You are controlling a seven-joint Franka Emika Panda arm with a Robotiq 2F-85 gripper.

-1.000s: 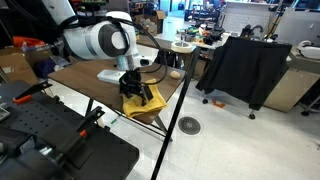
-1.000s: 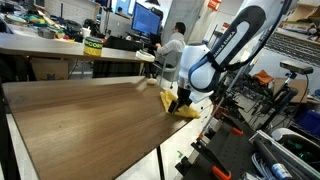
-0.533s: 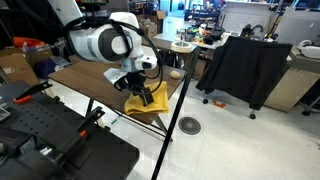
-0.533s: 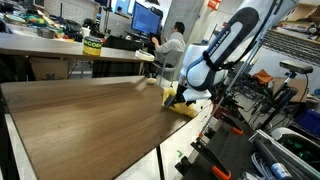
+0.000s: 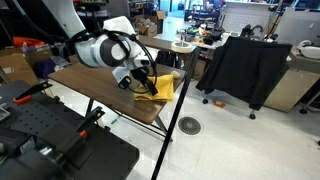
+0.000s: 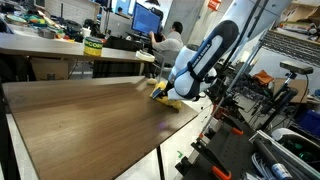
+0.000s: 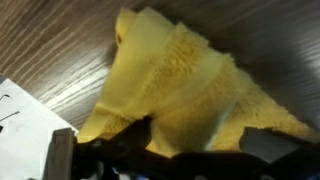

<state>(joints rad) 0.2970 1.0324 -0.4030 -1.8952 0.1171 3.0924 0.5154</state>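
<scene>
The yellow cloth [image 5: 158,88] under my gripper is near the edge of the wooden table, so I should sweep the cloth back along the table toward the other end [image 5: 73,76].
A crumpled yellow cloth [image 5: 162,90] [image 6: 166,99] lies on the wooden table [image 5: 90,72] [image 6: 80,120] near its edge. In both exterior views my gripper [image 5: 141,80] [image 6: 167,91] is down on the cloth. The wrist view shows the cloth [image 7: 190,75] bunched up in folds. It fills the wide gap between the two dark fingers of the gripper [image 7: 198,136]. The fingers stand far apart, open, and press onto the fabric rather than pinching it.
Pale floor shows beside the cloth. A small tan object [image 6: 141,82] sits further along the table. A chair draped in black [image 5: 245,65] stands beyond the table. Black equipment [image 5: 50,140] fills the near floor. A person [image 6: 172,45] sits at a monitor.
The gripper has slid along the table away from the corner. The yellow cloth has come with it, from overhanging the edge to lying further in on the tabletop.
</scene>
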